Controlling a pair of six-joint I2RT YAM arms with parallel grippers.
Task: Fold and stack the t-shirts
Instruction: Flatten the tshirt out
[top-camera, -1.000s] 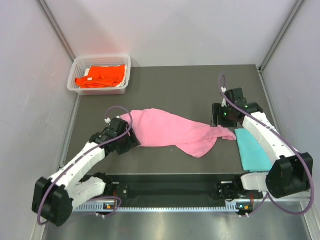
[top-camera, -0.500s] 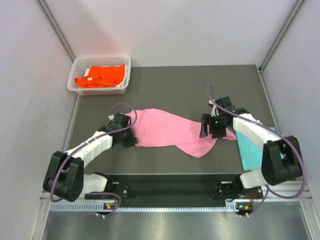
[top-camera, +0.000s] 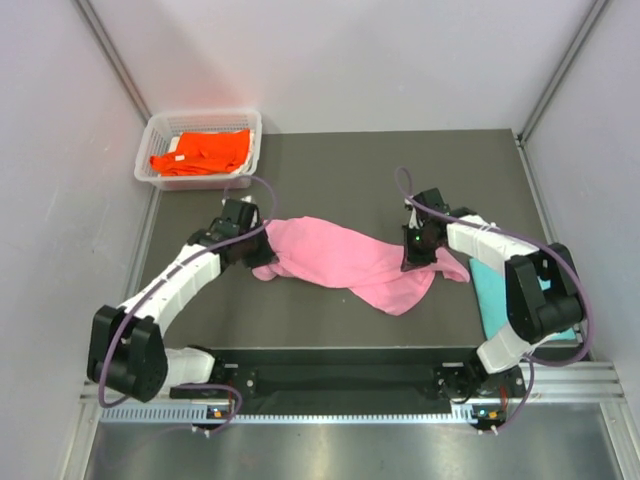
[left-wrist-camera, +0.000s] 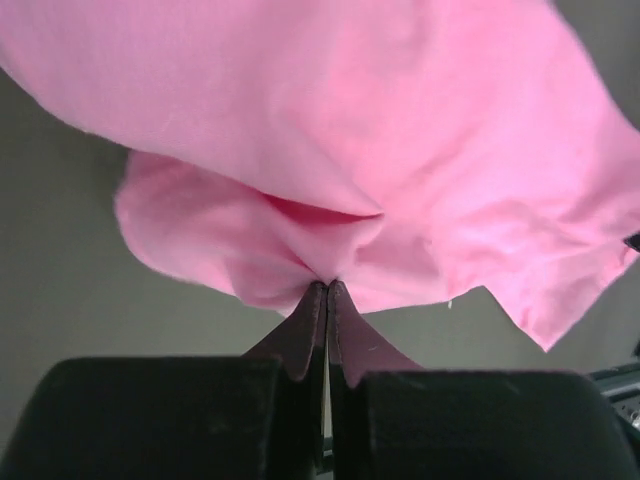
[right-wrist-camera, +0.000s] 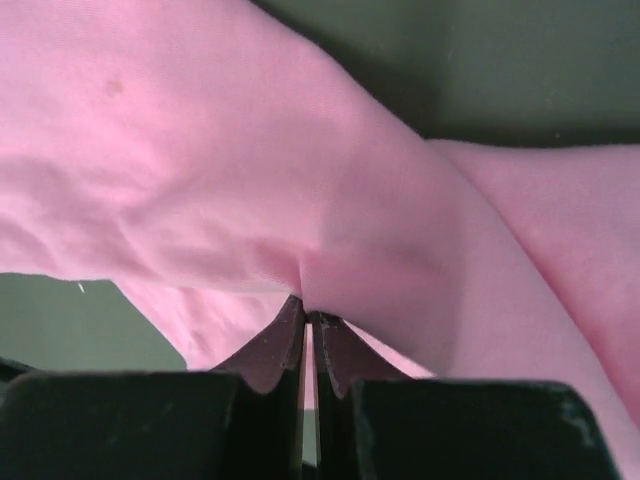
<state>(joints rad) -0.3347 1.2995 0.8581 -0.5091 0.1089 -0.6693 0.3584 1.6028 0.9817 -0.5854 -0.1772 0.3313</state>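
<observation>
The pink t-shirt bunches and doubles (left-wrist-camera: 310, 218) under at my left gripper's fingers, so next my left gripper puts it down, opens, and pulls a loose corner of the t-shirt before folding.
A light pink t-shirt (top-camera: 340, 260) lies stretched and rumpled across the middle of the dark table (top-camera: 340, 170). My left gripper (top-camera: 252, 258) is shut on a pinch of its left end; the left wrist view shows the pink t-shirt (left-wrist-camera: 330, 150) bunched at the left gripper's (left-wrist-camera: 328, 290) closed tips. My right gripper (top-camera: 413, 255) is shut on the shirt's right part, and the right wrist view shows the pink t-shirt (right-wrist-camera: 300, 170) puckered at the right gripper's (right-wrist-camera: 307, 315) tips. A teal t-shirt (top-camera: 492, 295) lies flat at the right edge, partly under my right arm. An orange t-shirt (top-camera: 200, 152) lies in the basket.
A white plastic basket (top-camera: 158, 128) stands at the table's far left corner. Grey walls close in the table on the left, back and right. The arm bases and a metal rail (top-camera: 340, 415) run along the near edge.
Both grippers have closed on the pink t-shirt. The left gripper has moved up and away with its end; the right gripper has come in leftward onto the cloth.
</observation>
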